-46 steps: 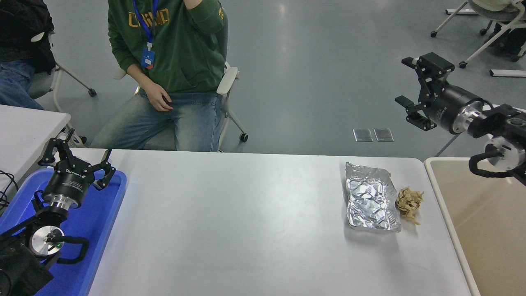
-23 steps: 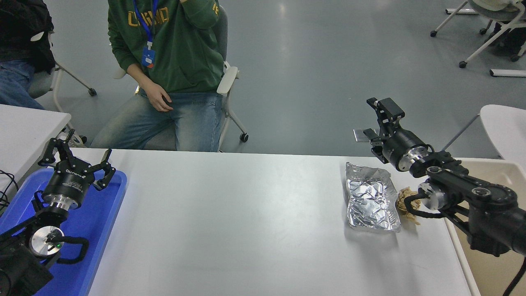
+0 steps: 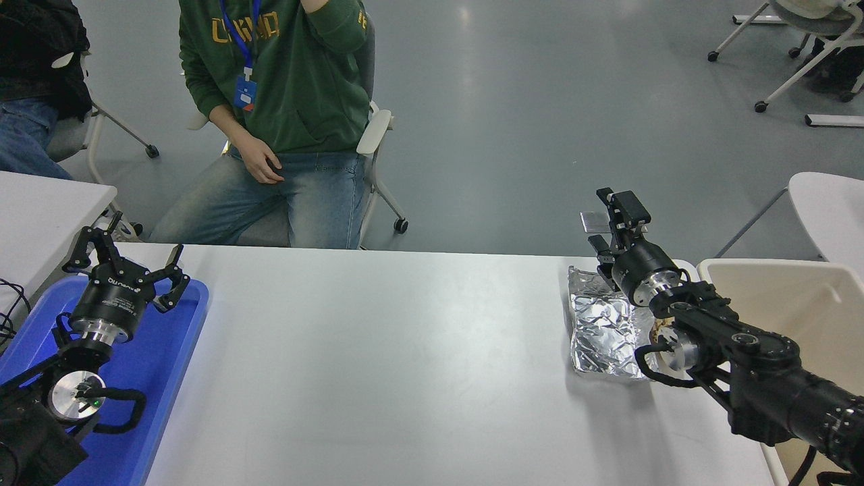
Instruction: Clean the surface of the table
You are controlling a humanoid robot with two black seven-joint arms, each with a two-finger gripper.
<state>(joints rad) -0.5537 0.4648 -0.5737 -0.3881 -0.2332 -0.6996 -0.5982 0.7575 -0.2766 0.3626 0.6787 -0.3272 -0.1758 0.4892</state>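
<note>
The silver foil [image 3: 609, 336] has crisp creases [image 3: 597, 310] all over it, so it will stay stiff and spread out when the robot lifts it by one edge.
The white table surface [image 3: 405, 364] spans the middle of the head view. A crumpled sheet of silver foil [image 3: 601, 324] lies on it at the right. A tan crumpled paper wad [image 3: 656, 332] beside the foil is almost hidden by my right arm. My right gripper [image 3: 611, 223] is open and empty, high above the table, over the foil. My left gripper [image 3: 128, 260] is open and parked over the blue tray [image 3: 162, 358] at the lower left.
A beige bin [image 3: 796, 297] stands at the table's right end. A person in a green hoodie [image 3: 283, 81] sits at the far side, and a second person [image 3: 34, 74] sits at the far left. A smaller white table [image 3: 40, 209] is at the left.
My right arm has swung in from the upper right, down and to the left. Its gripper now hangs high over the foil, and the arm covers most of the paper wad.
</note>
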